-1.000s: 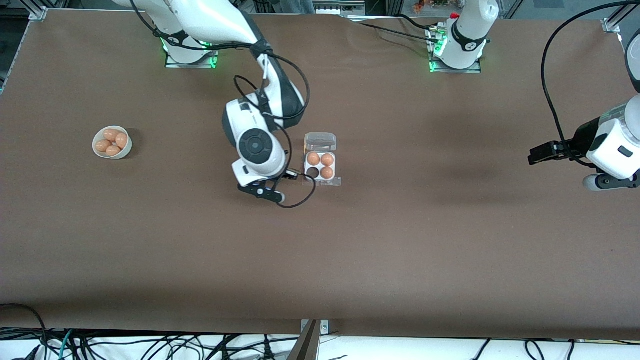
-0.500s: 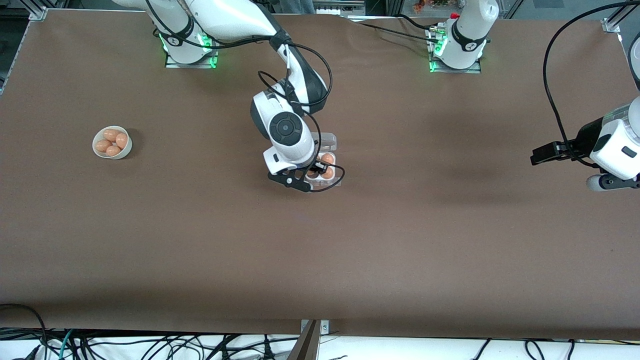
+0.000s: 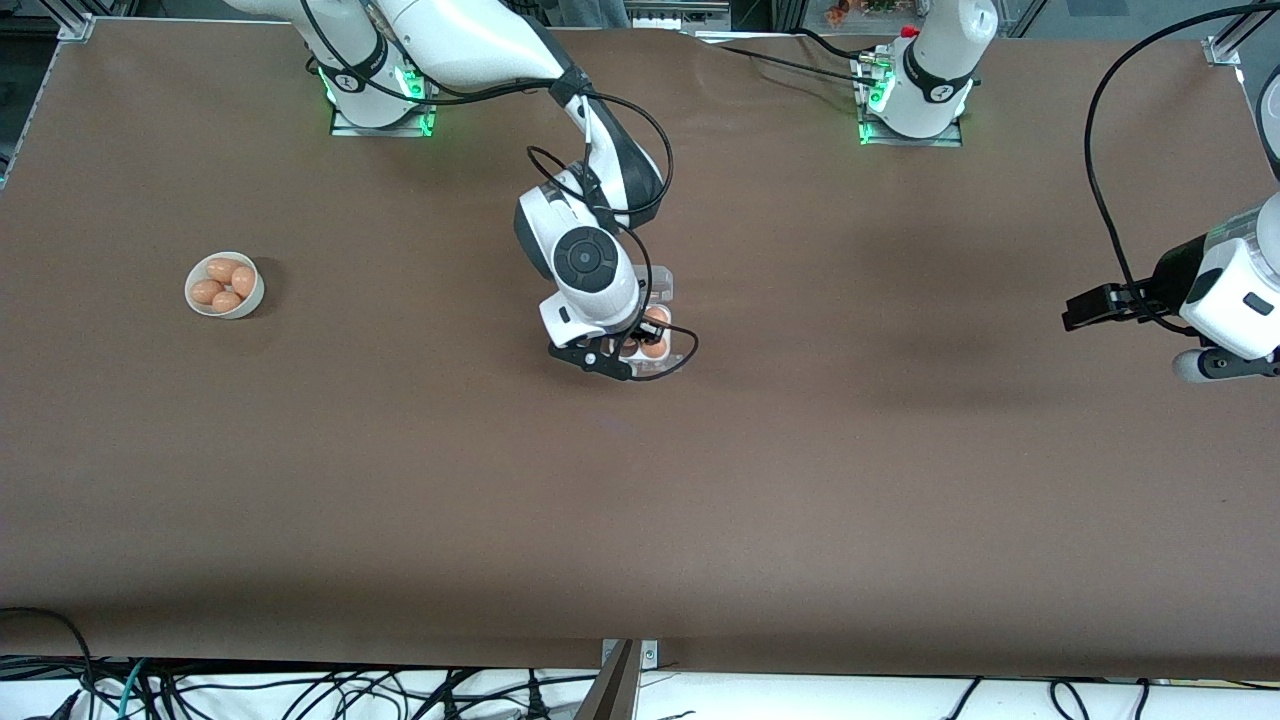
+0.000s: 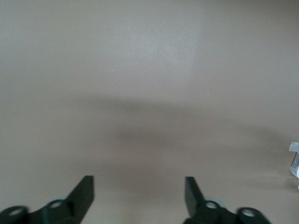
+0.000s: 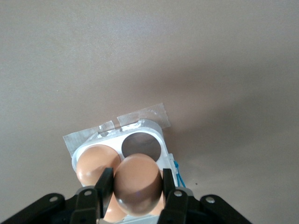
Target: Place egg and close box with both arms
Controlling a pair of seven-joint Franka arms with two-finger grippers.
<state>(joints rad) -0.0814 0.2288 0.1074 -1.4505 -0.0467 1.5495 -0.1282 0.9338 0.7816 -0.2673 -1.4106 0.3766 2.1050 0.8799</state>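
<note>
My right arm blocks the open lid (image 3: pixel 659 281), so next my right gripper seats its egg in the empty cell (image 5: pixel 141 144) and withdraws before my left gripper closes the lid.
The box (image 3: pixel 664 283) lies open at mid-table, its clear lid folded back toward the robots' bases. In the right wrist view its pale tray (image 5: pixel 154 125) has one empty cell (image 5: pixel 141 144) and an egg (image 5: pixel 96 165) in the cell beside it. My right gripper (image 3: pixel 636 346) hangs just over the tray. It is shut on a brown egg (image 5: pixel 138 184), which sits a little short of the empty cell. My left gripper (image 3: pixel 1078 308) waits open and empty (image 4: pixel 138 189) above the table at the left arm's end.
A round white bowl (image 3: pixel 243 300) with several brown eggs stands toward the right arm's end of the table. Clear tape (image 5: pixel 140 114) holds the tray's edge to the brown table cloth. Black cables loop round the right wrist.
My right arm has carried the egg from beside the box to over its tray and has come lower. The left arm has barely moved.
</note>
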